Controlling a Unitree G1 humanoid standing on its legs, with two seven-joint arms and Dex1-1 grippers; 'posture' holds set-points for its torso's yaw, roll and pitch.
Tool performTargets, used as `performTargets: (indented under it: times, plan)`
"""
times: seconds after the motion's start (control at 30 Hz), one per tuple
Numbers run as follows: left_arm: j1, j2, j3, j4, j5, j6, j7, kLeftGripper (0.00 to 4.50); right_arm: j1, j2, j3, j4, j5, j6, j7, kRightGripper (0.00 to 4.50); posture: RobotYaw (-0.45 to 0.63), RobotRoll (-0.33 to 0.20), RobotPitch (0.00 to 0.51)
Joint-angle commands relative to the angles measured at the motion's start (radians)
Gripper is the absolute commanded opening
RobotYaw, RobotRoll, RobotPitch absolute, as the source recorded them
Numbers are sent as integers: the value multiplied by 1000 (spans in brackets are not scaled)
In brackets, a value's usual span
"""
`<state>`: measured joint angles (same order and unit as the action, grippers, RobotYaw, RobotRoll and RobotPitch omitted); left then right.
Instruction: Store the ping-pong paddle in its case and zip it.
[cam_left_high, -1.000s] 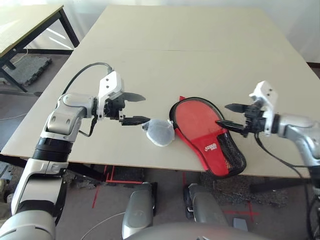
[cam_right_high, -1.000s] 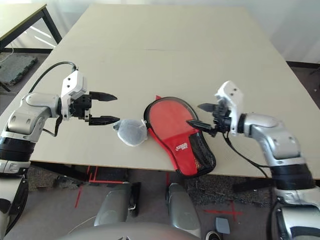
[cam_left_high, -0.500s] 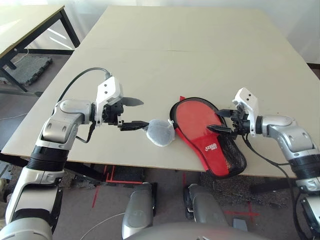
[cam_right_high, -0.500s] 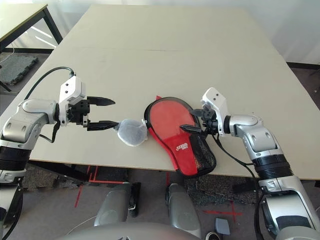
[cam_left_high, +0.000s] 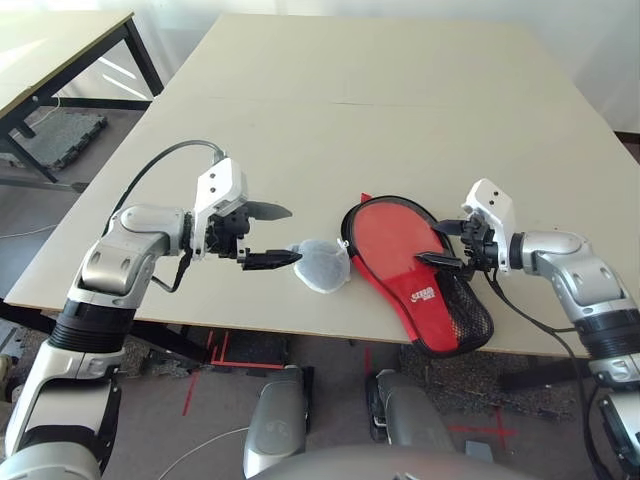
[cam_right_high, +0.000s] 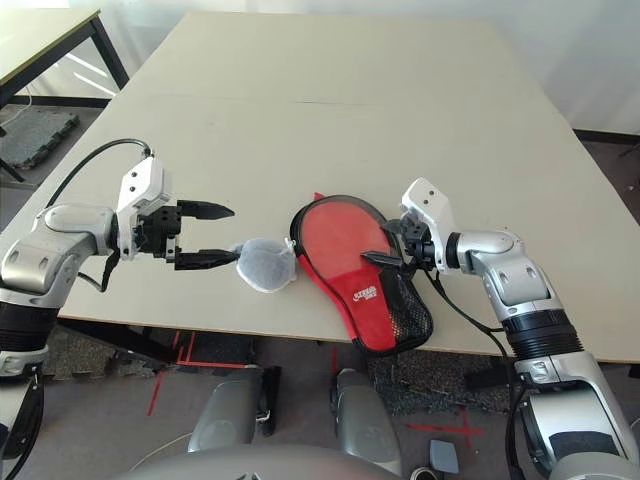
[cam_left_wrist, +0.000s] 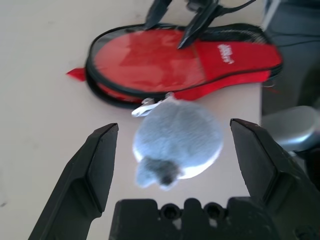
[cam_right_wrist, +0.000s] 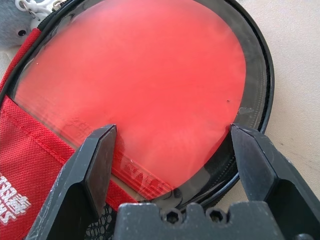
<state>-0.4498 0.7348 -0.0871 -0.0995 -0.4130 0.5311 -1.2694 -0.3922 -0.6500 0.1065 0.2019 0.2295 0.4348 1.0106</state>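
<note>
The zipper pull's plush toy (cam_left_high: 323, 266) is on the other side of the case from my right gripper, so next my left gripper pulls it around the round end (cam_left_high: 384, 198) to my right gripper.
The case (cam_left_high: 430, 295) lies near the table's front edge, red fabric with a white logo and a black mesh pocket. Inside its black zipper rim sits a glossy round red surface (cam_right_wrist: 135, 85) that looks like the ping-pong paddle's blade (cam_left_high: 385, 235). The handle is hidden under the red fabric. My right gripper (cam_left_high: 430, 244) hovers open just over the right side of that round end, fingers apart (cam_right_wrist: 100, 150). My left gripper (cam_left_high: 293, 235) stands open left of the case, its fingertips straddling the near side of a whitish-grey plush toy (cam_left_wrist: 177, 142).
The plush toy (cam_left_high: 322, 262) rests against the case's left rim, where its own white strap and clip lie (cam_left_wrist: 145, 106). The case's narrow end overhangs the table's front edge. The beige table (cam_left_high: 400, 100) stretches away behind. A second table (cam_left_high: 50, 40) stands at the far left.
My right gripper has swung left from beside the case to over its round end. The left gripper has edged toward the table's front edge, closer to the plush toy. Both stayed open.
</note>
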Motion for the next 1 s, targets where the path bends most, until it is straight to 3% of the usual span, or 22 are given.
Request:
performTargets:
  times: [0.03, 0.33, 0.47, 0.7, 0.8, 1.0]
  plan:
    - [20, -20, -71, -8, 59, -28, 39, 4500, 22, 9, 24, 20, -12, 21, 5, 4467, 180, 0, 102]
    - [-16, -57, -211, 101, 244, -129, 118, 4500, 23, 18, 16, 7, -3, 36, 3, 4467, 175, 0, 110]
    - [-58, -51, -256, 169, 313, -198, 98, 3560, 26, 23, 14, -2, -2, 41, 1, 4500, 170, 0, 112]
    - [-117, -74, -262, 258, 341, -237, 90, 869, 36, 26, 13, -4, -7, 38, -4, 4500, 161, 0, 114]
    - [-135, -87, -254, 285, 353, -234, 112, 46, 43, 29, 19, -7, -12, 36, -10, 4500, 159, 0, 115]
    - [-193, -99, -249, 365, 395, -260, 134, 8, 55, 29, 45, -7, -40, 18, -12, 4500, 159, 0, 115]
